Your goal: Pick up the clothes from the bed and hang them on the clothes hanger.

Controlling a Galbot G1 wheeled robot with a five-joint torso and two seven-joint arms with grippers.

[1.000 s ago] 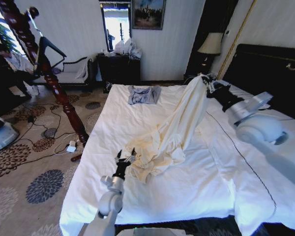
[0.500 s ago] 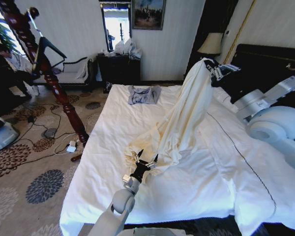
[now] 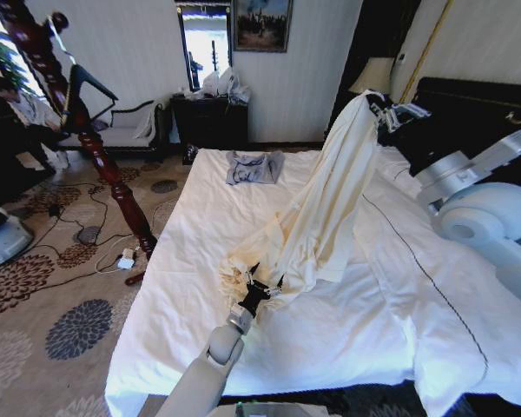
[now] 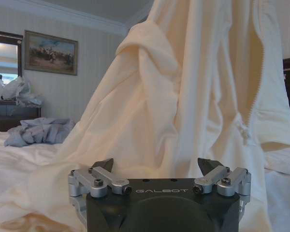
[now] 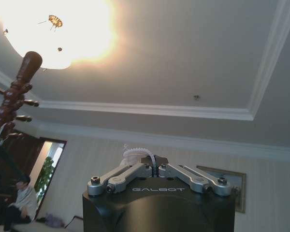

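Note:
My left gripper is still open and should next pinch a bit of the clothes (image 3: 340, 155). Long limp folds (image 3: 314, 228) run down them, so I expect the clothes to sag toward the bed.
The clothes (image 3: 317, 217), a cream long-sleeved garment, hang stretched up from the white bed (image 3: 191, 234). My right gripper (image 3: 384, 109) holds their top end high over the bed's right side, near the headboard. In the right wrist view that gripper (image 5: 154, 162) is shut on a small fold of cream fabric (image 5: 134, 152). My left gripper (image 3: 262, 283) stands open at the garment's bunched lower end, just above the duvet. The left wrist view shows its fingers (image 4: 104, 166) spread, with the clothes (image 4: 183, 96) right in front. The black clothes hanger (image 3: 89, 83) hangs on the post at far left.
A reddish-brown wooden post (image 3: 104, 161) leans beside the bed's left edge, with cables and a plug (image 3: 126, 259) on the carpet at its foot. A small grey-blue garment (image 3: 253, 167) lies at the bed's far end. A dark dresser (image 3: 210, 117) and a lamp (image 3: 372, 78) stand behind.
My right gripper has raised the clothes higher and drawn them more upright. My left gripper has moved rightward along the duvet to the garment's lower end.

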